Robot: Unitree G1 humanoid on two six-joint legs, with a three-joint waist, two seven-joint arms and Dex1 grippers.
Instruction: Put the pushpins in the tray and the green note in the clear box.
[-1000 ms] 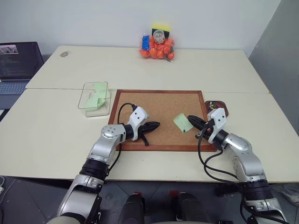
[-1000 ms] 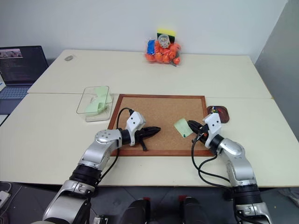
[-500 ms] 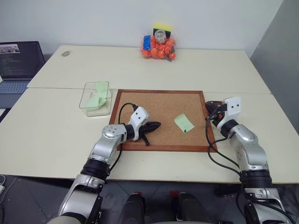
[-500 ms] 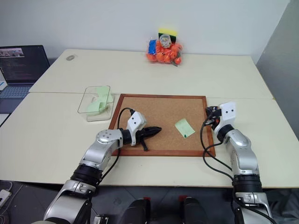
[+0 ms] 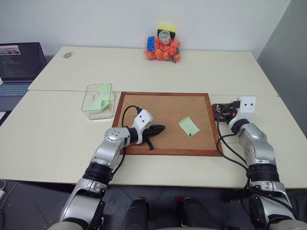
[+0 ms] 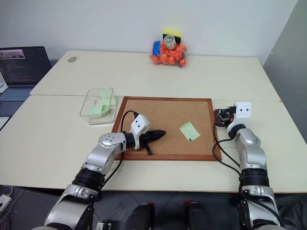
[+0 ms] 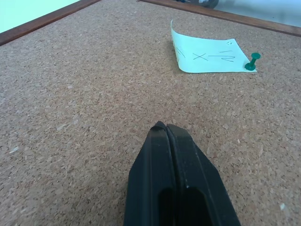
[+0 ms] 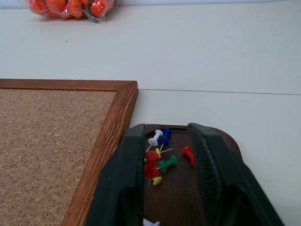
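The green note (image 5: 188, 125) will come off the cork with the pushpin still through it when I lift, because the green pushpin (image 5: 190, 134) sits inside the green note's corner.
The green note (image 5: 188, 126) lies on the cork board (image 5: 144, 103), held at one corner by a green pushpin (image 7: 251, 61). My left gripper (image 5: 160, 128) rests shut on the cork, left of the note, holding nothing. Off the board's right edge is the dark brown tray (image 8: 225, 136). My right gripper (image 8: 165, 129) hangs open over it. Between its fingers several pushpins lie in the tray, among them a red one (image 8: 188, 155) and a green one (image 8: 167, 164). The clear box (image 5: 98, 100) stands left of the board with pale green paper inside.
An orange bag of objects (image 5: 162, 48) sits at the table's far edge by the wall. A laptop (image 5: 19, 67) stands at the far left. The cork board's raised wooden frame (image 8: 108, 136) runs close beside the tray.
My right gripper swung right, from the note's edge on the cork board to above the tray, and its fingers have parted. The left arm and the note have not moved.
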